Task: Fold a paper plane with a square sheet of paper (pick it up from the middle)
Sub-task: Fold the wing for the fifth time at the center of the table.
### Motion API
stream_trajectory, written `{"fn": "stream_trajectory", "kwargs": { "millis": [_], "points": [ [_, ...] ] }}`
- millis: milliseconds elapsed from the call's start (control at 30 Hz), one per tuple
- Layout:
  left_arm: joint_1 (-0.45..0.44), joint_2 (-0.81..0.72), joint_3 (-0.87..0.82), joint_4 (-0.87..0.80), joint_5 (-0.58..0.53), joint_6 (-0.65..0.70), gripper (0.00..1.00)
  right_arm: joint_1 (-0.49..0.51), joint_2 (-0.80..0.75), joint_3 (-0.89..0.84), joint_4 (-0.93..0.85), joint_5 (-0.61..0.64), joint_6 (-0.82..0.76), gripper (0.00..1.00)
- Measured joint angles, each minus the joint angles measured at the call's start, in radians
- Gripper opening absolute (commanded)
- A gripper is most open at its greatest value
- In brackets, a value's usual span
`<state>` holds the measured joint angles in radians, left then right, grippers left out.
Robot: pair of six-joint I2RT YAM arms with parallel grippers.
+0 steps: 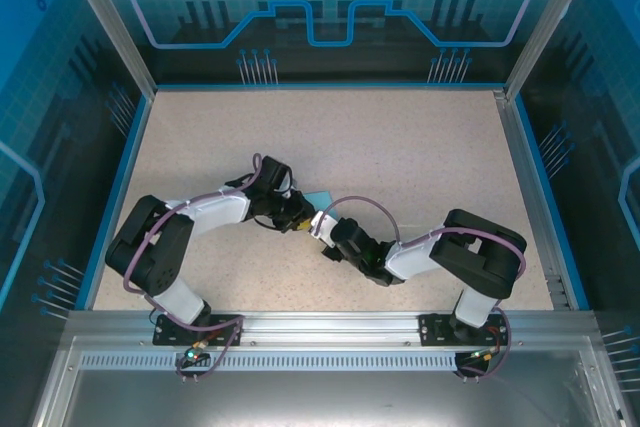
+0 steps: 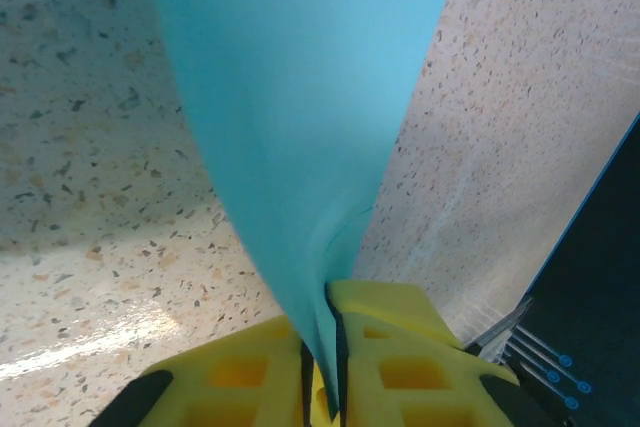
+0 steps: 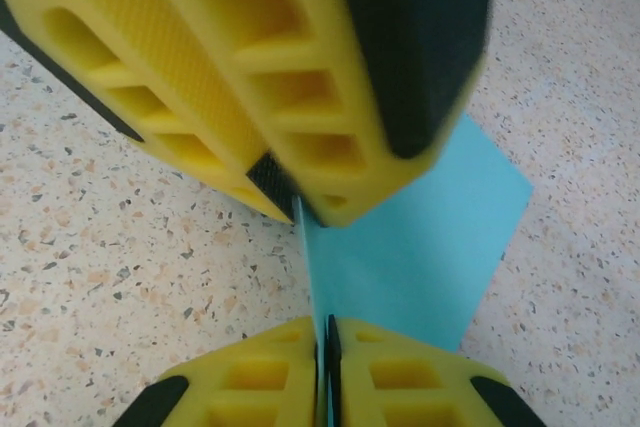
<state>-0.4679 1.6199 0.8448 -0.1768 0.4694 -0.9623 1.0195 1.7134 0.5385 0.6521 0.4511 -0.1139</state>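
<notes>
Both grippers crowd the paper's thin edge point(image 3: 306, 262), so the left gripper should open and back away while the right gripper holds the paper, before it pinches close beside it point(image 3: 314, 299).
The light blue sheet of paper point(image 2: 300, 97) is a folded piece standing on edge above the table. Its narrow end runs down between the yellow fingers of my left gripper point(image 2: 322, 347), which is shut on it. My right gripper point(image 3: 326, 347) faces the left one and is shut on the same paper point(image 3: 420, 237) along its thin edge, a short way below the left gripper's fingers point(image 3: 330, 147). From above, both grippers meet tip to tip at the table's middle, left gripper point(image 1: 300, 217) and right gripper point(image 1: 322, 225), with a blue corner of the paper point(image 1: 318, 196) sticking out behind them.
The speckled beige table point(image 1: 400, 147) lies bare around the arms. Blue and metal frame rails point(image 1: 530, 167) border it on the left, right and far sides. A grey metal shelf point(image 1: 330, 377) runs along the near edge behind the arm bases.
</notes>
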Motion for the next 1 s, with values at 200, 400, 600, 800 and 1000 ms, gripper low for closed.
{"fn": "stream_trajectory", "kwargs": {
  "millis": [200, 400, 600, 800, 1000],
  "points": [
    [0.039, -0.063, 0.009, -0.029, -0.006, 0.016, 0.54, -0.037, -0.006, -0.002, -0.001, -0.098, 0.066, 0.08],
    [0.117, -0.167, 0.008, -0.047, -0.024, 0.032, 0.68, -0.107, -0.033, -0.013, -0.004, -0.231, 0.191, 0.08],
    [0.126, -0.226, -0.050, -0.018, -0.028, 0.045, 0.71, -0.176, -0.040, -0.018, -0.004, -0.359, 0.343, 0.09],
    [0.126, -0.228, -0.143, 0.049, -0.021, 0.044, 0.68, -0.210, -0.042, -0.018, -0.008, -0.439, 0.467, 0.09],
    [0.118, -0.237, -0.192, 0.126, -0.002, 0.044, 0.62, -0.242, -0.041, -0.011, -0.042, -0.517, 0.557, 0.11]
  ]
}}
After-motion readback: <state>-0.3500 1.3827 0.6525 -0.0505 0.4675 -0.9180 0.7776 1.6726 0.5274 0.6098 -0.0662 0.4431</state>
